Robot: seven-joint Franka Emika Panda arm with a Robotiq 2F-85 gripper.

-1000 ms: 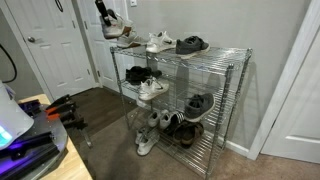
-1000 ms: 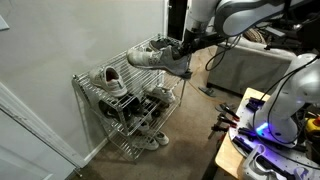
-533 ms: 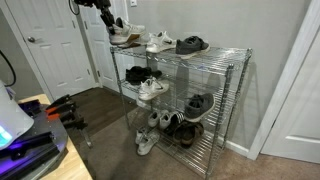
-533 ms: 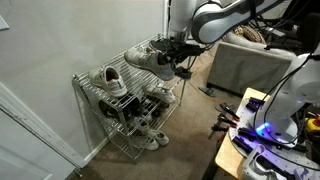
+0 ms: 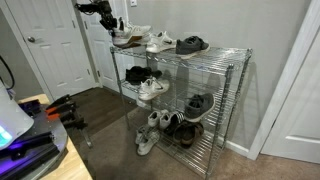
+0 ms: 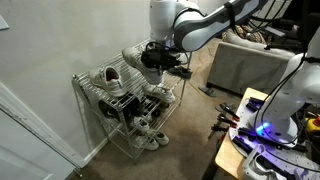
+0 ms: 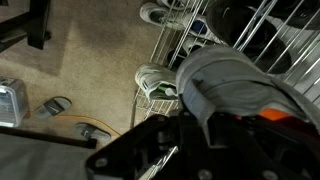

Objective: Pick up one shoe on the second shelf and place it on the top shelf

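My gripper has the light grey shoe [image 5: 122,39] hanging with its opening up at the loose end of the top shelf [image 5: 129,47]. I keep moving the shoe gently in and down until its sole rests there.
The light grey shoe [image 5: 124,39] [image 6: 136,58] is in my gripper [image 5: 112,27] [image 6: 159,62], at the end of the top shelf [image 5: 215,56] [image 6: 82,85], level with it or just above. I cannot tell whether it touches the wire. In the wrist view the shoe [image 7: 235,80] fills the space in front of the gripper [image 7: 200,122] and hides the fingertips. The second shelf [image 5: 200,86] below holds a black shoe [image 5: 134,74] and a white sneaker [image 5: 152,88].
The top shelf also carries white sneakers [image 5: 160,42] and a black shoe [image 5: 192,44]. More shoes [image 5: 172,124] sit on the lower tiers. A white door [image 5: 58,50] stands beside the rack, a desk [image 5: 35,140] in front, a grey couch [image 6: 245,60] behind the arm.
The arm has swung round at the rack's end and carried the shoe a little lower and further over the top shelf's end.
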